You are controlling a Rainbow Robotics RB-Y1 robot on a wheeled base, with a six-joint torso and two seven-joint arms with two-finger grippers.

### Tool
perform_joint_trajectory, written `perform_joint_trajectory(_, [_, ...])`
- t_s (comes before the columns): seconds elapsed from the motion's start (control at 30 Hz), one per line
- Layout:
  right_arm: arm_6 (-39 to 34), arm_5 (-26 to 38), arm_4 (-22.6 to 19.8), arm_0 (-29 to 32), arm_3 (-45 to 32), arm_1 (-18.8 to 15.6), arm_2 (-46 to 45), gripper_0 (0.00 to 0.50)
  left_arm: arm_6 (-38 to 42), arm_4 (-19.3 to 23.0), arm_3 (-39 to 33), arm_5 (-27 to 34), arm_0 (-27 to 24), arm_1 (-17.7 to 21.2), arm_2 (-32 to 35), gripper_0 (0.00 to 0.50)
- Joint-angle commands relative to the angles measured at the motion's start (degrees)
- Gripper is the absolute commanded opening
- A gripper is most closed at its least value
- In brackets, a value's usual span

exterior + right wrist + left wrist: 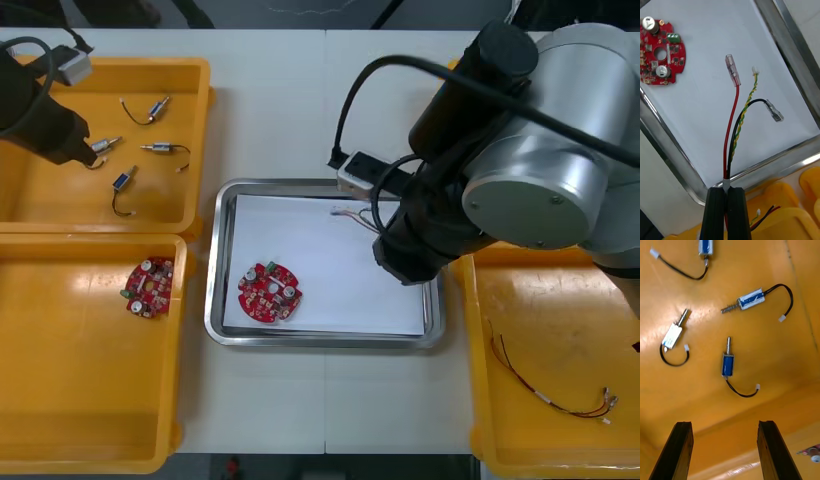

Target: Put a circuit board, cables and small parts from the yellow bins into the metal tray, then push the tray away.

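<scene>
I expect the curled black wire (673, 365) to trail behind, still curled, when I carry the small metal part (672, 336), because the wire is joined to that part.
My right gripper (727, 192) is shut on a cable bundle (733, 127) of red, black and twisted yellow-green wires. The cable's ends reach out over the white inside of the metal tray (675, 159). A round red circuit board (268, 293) lies in the tray's near left part, apart from the cable. Over the far left yellow bin (198, 110), my left gripper (725, 429) stands open above several small metal parts. The nearest part (728, 365), blue-bodied with a black wire, lies beyond the gap between the fingers, untouched.
A second red circuit board (149, 287) lies in the near left bin (70, 410). Another cable (560, 398) lies in the near right bin (600, 455). My right arm (520, 150) covers the tray's right side and the far right bin.
</scene>
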Motion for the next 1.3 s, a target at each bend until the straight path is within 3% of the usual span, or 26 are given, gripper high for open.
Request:
perform_joint_trajectory(0.03, [7.0, -1.0, 2.4, -1.9, -0.6, 1.3, 3.2, 0.0, -7.5, 0.7, 4.7, -4.6, -5.2, 2.4, -2.3, 0.5])
perform_joint_trajectory(0.3, [15.4, -6.4, 6.2, 0.1, 0.8, 2.6, 5.7, 0.0, -17.9, 1.0, 15.3, -12.1, -8.3, 1.0, -3.7, 0.5])
perform_joint_trajectory(0.6, [17.0, -9.1, 9.9, 2.2, 5.0, 3.0, 10.8, 0.0, -24.6, 1.8, 25.5, -20.8, -11.1, -1.6, -6.0, 0.5])
perform_joint_trajectory(0.8, [17.4, -12.5, 10.7, 3.1, 9.3, 3.0, 13.1, 0.0, -25.0, 2.7, 28.8, -26.8, -11.5, -3.2, -8.7, 0.5])
perform_joint_trajectory(1.13, [16.5, -17.0, 13.6, 3.2, 15.5, 5.0, 18.0, 0.0, -25.1, 4.0, 31.0, -31.7, -11.4, -3.9, -12.8, 0.5])
perform_joint_trajectory(1.3, [16.0, -17.1, 13.1, 4.1, 15.9, 5.3, 18.4, 0.0, -25.3, 5.0, 32.3, -34.1, -11.3, -4.0, -14.6, 0.5])
